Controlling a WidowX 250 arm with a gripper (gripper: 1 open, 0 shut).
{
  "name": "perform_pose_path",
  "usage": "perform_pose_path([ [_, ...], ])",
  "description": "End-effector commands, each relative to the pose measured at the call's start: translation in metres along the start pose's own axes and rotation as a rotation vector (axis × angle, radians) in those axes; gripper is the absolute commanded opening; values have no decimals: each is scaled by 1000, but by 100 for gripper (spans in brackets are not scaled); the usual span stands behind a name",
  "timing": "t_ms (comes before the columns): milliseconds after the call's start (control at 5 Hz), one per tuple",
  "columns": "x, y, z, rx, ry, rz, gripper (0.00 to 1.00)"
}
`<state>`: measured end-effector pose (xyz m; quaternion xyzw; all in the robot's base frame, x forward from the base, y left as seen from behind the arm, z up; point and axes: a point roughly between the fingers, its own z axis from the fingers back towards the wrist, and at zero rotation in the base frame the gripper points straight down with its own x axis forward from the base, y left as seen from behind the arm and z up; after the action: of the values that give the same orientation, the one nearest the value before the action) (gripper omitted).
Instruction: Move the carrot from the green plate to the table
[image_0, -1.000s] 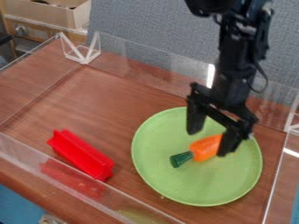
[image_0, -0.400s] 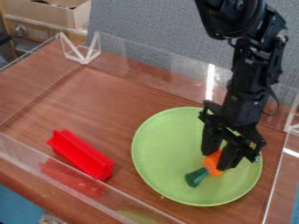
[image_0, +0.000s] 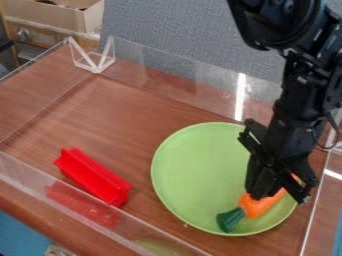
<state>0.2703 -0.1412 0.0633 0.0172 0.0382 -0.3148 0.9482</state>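
Next, I lay the carrot flat on the plate and then grip it closer to the green stub, because my gripper is holding it by its orange end.
The orange carrot with its dark green stub pointing front-left lies at the front-right edge of the green plate. My gripper points straight down from the black arm and is shut on the carrot's orange end. Whether the carrot touches the plate I cannot tell. The reddish-brown table stretches to the left of the plate.
A red rectangular block lies on the table at the front left. Low clear acrylic walls border the tabletop, with a triangular brace at the back left. The right wall stands close beside the plate.
The gripper moved from the plate's middle toward its front-right edge and went from open to shut. The carrot travelled with it.
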Motion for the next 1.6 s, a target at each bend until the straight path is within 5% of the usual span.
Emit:
perform_pose_path([
  [0, 11, 8, 10, 17, -86, 39, 100],
  [200, 20, 22, -1, 5, -108, 78, 100],
  [400, 27, 34, -11, 2, -120, 121, 0],
  [600, 26, 34, -10, -4, -121, 163, 0],
  [800, 28, 28, -2, -1, -139, 193, 100],
  [1000, 32, 19, 2, 2, -155, 142, 100],
  [1200, 34, 12, -2, -4, -151, 107, 0],
  [1400, 36, 5, -9, -16, -144, 71, 0],
])
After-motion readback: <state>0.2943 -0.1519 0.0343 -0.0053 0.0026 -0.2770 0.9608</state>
